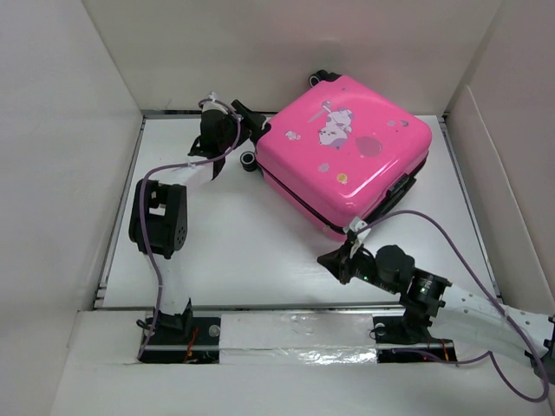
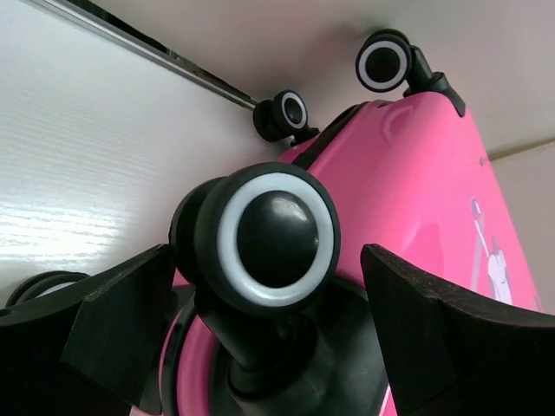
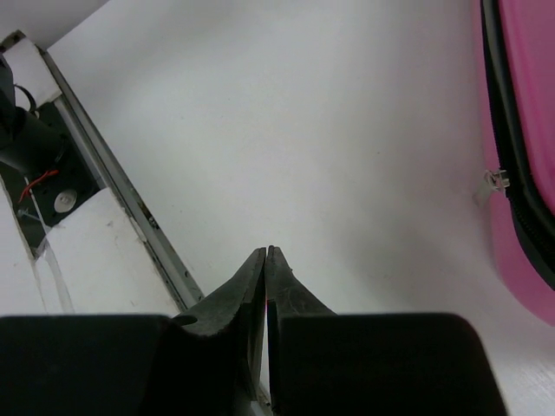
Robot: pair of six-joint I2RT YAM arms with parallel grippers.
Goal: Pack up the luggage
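My left gripper should grab the suitcase's corner wheel [image 2: 276, 239] and swing that end toward the front, since the pink suitcase lies slanted, its wheels [image 1: 322, 78] toward the back wall.
The pink suitcase [image 1: 342, 152] lies flat and closed at the back right of the table, stickers up. My left gripper [image 1: 245, 139] is at its left corner among the black wheels. In the left wrist view the gripper [image 2: 267, 260] is open, with one black-and-white wheel [image 2: 276, 238] between the spread fingers; the pink shell [image 2: 425, 199] and two more wheels lie beyond. My right gripper [image 1: 323, 257] is shut and empty just in front of the suitcase's near corner. In the right wrist view its closed tips [image 3: 266, 251] hover over bare table, with the suitcase edge [image 3: 529, 130] and a zipper pull [image 3: 494, 182] at right.
White walls [image 1: 52, 173] enclose the table on the left, back and right. A metal rail [image 3: 113, 186] and a taped strip [image 1: 295, 334] run along the near edge. The left arm's black elbow [image 1: 159, 217] stands over the left side.
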